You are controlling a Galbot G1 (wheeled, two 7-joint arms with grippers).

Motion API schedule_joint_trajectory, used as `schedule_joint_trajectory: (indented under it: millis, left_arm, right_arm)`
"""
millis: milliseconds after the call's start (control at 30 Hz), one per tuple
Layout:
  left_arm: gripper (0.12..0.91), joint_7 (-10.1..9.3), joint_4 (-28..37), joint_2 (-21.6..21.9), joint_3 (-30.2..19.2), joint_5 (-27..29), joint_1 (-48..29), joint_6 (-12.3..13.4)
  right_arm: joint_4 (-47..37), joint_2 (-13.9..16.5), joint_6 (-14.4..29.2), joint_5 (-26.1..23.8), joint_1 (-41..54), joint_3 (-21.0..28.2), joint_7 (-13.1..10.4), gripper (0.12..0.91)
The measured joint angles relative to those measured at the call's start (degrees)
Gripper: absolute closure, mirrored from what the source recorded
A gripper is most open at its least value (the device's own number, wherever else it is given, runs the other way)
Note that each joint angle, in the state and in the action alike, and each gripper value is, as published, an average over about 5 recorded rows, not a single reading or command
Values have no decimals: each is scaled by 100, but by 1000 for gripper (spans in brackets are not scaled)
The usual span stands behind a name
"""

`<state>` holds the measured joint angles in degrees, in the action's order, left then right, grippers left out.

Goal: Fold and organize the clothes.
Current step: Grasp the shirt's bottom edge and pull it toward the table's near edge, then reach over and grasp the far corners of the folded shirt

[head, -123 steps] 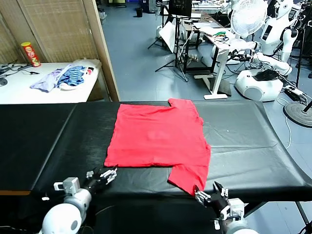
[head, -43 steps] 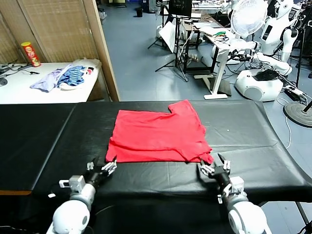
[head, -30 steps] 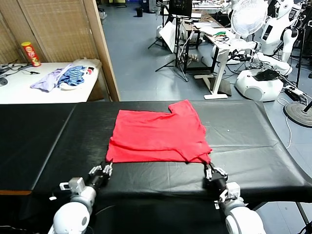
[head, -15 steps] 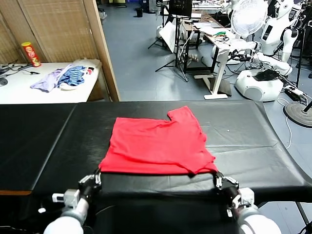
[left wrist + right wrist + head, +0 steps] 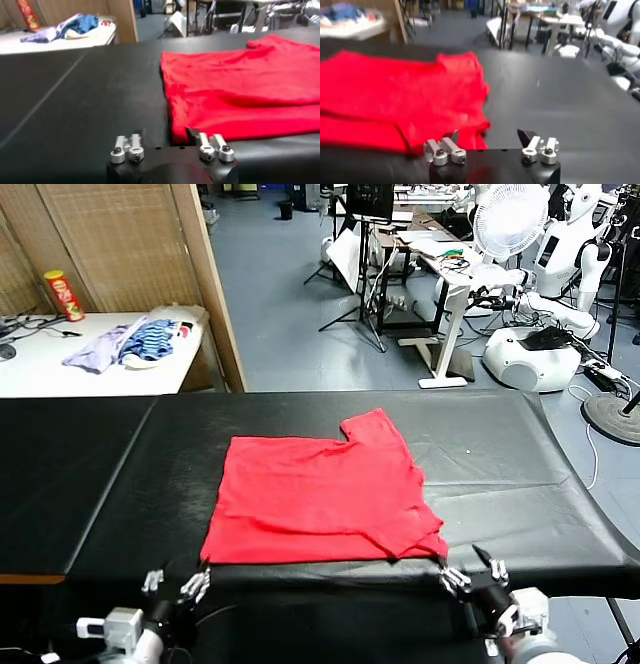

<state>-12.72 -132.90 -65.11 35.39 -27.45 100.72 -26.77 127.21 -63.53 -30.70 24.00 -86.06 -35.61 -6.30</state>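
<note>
The jutting sleeve sticks out from the red T-shirt's far edge. The sleeve will fold over with that edge when I fold the edge toward me.
The clothes are one red T-shirt lying folded and flat on the black table, its near edge close to the table's front edge. My left gripper sits near that front edge at the shirt's near left corner. It is open, and in the left wrist view the T-shirt has its corner just ahead of the left gripper. My right gripper is open at the near right corner. In the right wrist view the T-shirt ends between the spread fingers of the right gripper, which hold nothing.
A white side table at the far left holds a heap of purple and blue-striped garments and a red can. A wooden screen stands behind it. Desks, a fan and a white robot stand beyond the table.
Both grippers dragged the folded shirt toward the table's front edge while shut on its near corners. They have now opened, let go and risen.
</note>
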Motion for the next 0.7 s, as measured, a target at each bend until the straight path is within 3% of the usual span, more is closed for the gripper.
schedule_joint_trajectory:
  millis: [100,200,500,700]
  left_arm:
    - [234,-234,139,151,-33,-584,-611,-153]
    - [232,-309,507,342,-193,-1104,-1431,-196]
    - [232,-235,2425,621,-1164,-1829,-3839,-331]
    - [232,-49,3774,544,-1812,-1850,-5070,-431]
  right_arm:
    - [-642,28,-5,43,904,335,-77,227]
    - [-1367,6,-22,57,1822,761,-123,227]
    - [-3336,-265,-169,132,3909,1973,-266,227]
    - [-4636,-712,-93,-27,4874,2379,-122,227]
